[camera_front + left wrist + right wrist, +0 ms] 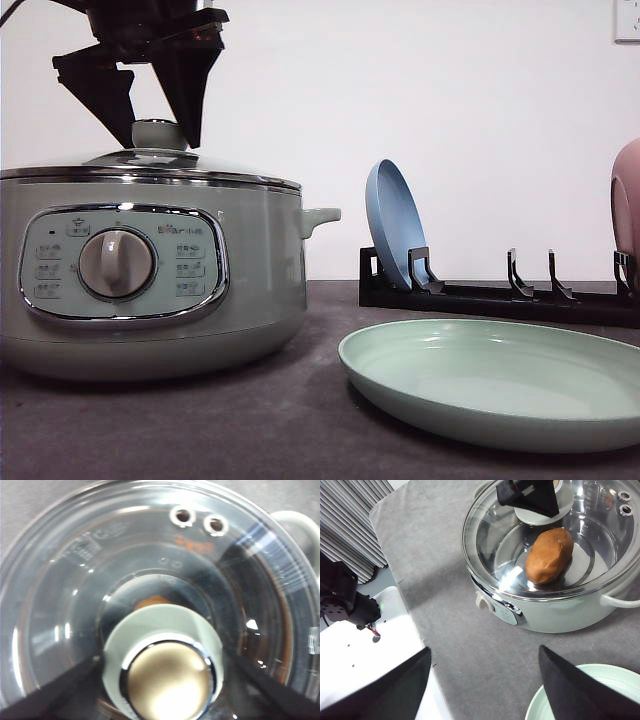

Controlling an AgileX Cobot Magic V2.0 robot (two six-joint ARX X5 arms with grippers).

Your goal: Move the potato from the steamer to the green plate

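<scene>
I expect the glass lid (152,163) to come off in one piece when I lift its knob, because the lid's rim (286,184) goes past the steamer's side handle free of any hinge.
The steamer (260,260) stands at the left of the table with its glass lid (65,595) on. Through the lid the orange-brown potato (550,555) lies in the pot; a sliver of the potato (152,601) shows past the knob. My left gripper (158,140) is open, one finger on each side of the lid's green knob (162,665), not closed on it. The green plate (500,375) lies flat to the steamer's right. My right gripper (485,690) hangs open and empty over the grey mat between the steamer (545,617) and the green plate (615,675).
A black dish rack (500,295) stands behind the green plate with a blue plate (395,225) upright in it and a pink plate (627,200) at its right end. The steamer's side handle (320,215) sticks out toward the rack. The mat's edge (405,595) meets a white surface.
</scene>
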